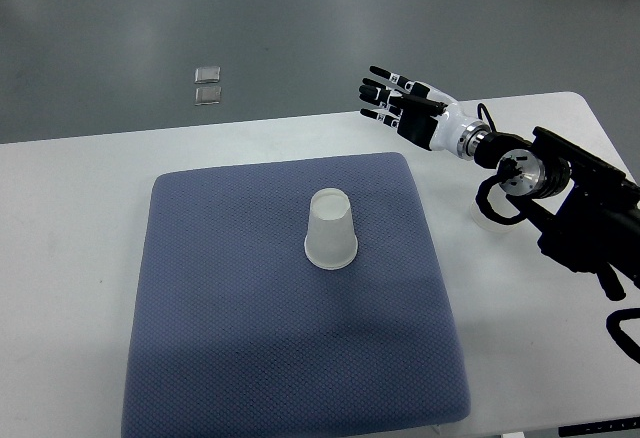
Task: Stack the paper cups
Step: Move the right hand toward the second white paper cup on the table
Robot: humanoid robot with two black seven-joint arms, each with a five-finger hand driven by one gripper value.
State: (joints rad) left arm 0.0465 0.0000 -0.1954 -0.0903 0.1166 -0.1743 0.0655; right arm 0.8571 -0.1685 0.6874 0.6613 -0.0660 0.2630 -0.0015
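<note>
The second paper cup (495, 214) should slide over nearly all of the upside-down cup when I lower it, because that cup gets narrower toward its top (329, 203).
A white paper cup (331, 229) stands upside down near the middle of the blue-grey mat (220, 318); whether it is one cup or a stack I cannot tell. My right hand (393, 99) hovers over the table's far edge, up and to the right of the cup. Its fingers are spread and hold nothing. The right arm (560, 183) reaches in from the right edge. A pale round shape (486, 220) shows under that arm's wrist, mostly hidden. The left arm is out of view.
The mat lies on a white table (70, 218). Beyond the table's far edge is grey floor with two small clear squares (208, 85). The table's right part is taken up by the arm and its black cables (625, 333).
</note>
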